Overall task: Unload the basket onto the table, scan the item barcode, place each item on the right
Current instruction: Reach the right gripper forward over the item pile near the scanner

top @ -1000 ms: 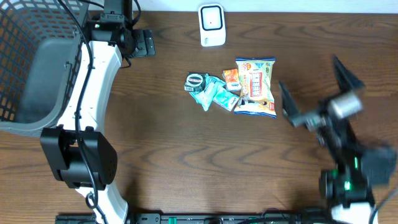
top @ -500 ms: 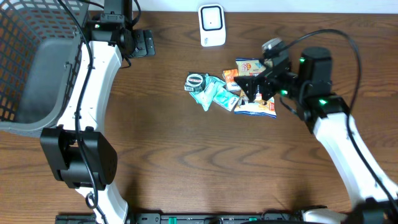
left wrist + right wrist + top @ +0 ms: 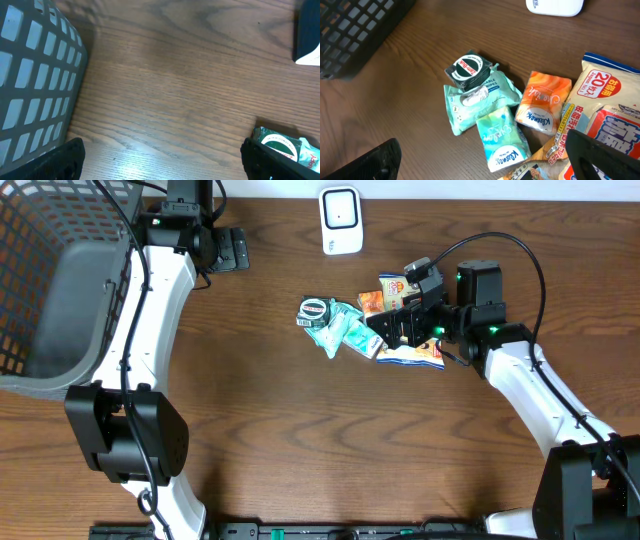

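Observation:
Next, I bring my right gripper back over the bag (image 3: 412, 357) and flip it before scanning, since the large wipes bag lies printed front (image 3: 601, 84) up, hiding its barcode side.
A small pile of items lies mid-table: a small square black-and-green box with a round label (image 3: 314, 311), a pale green wipes pack (image 3: 333, 332), a teal tissue pack (image 3: 501, 137), an orange tissue pack (image 3: 542, 102) and a large bag of wipes. The white scanner (image 3: 341, 220) stands at the table's far edge. My right gripper (image 3: 395, 328) hovers open above the pile; in the right wrist view the right gripper (image 3: 490, 160) straddles the teal tissue pack without touching it. My left gripper (image 3: 232, 250) is open over bare wood to the left of the scanner, holding nothing.
A grey mesh basket (image 3: 40, 280) fills the far left corner, and its wall (image 3: 35, 75) is close beside the left fingers. The box (image 3: 280, 145) shows at the left wrist view's lower right.
My right arm has swung in from the table's right side to above the pile, still open. The left arm and the items have not moved.

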